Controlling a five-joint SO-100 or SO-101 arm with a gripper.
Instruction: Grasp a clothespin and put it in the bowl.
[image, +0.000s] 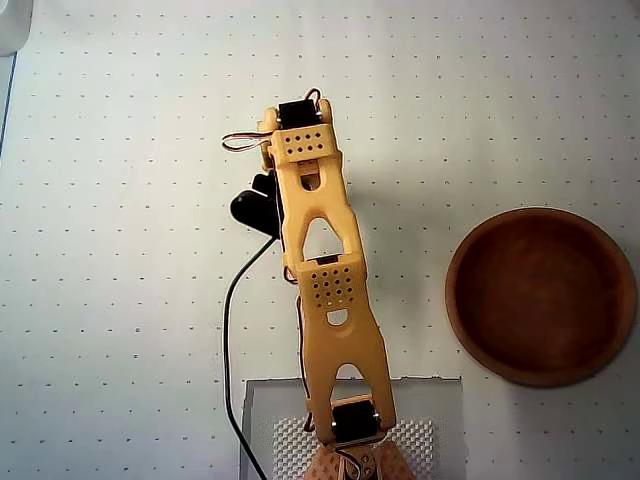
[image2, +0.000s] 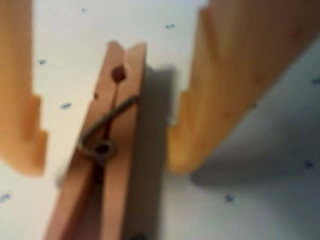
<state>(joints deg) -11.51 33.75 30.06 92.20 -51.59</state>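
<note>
My gripper will carry the clothespin to the bowl, and the black cable will swing along with the arm then, because the cable bows loosely from the wrist.
In the wrist view the tan wooden clothespin lies flat on the white dotted mat, its metal spring facing up. My gripper is open and low over it. One orange finger stands left of the pin and the other finger right of it, with a gap on both sides. In the overhead view the orange arm reaches up the mat and hides the clothespin and fingertips beneath its wrist. The reddish-brown wooden bowl sits empty at the right, well apart from the arm.
The arm's base stands on a clear plate at the bottom edge. A black cable runs along the arm's left side. A white object shows in the top left corner.
</note>
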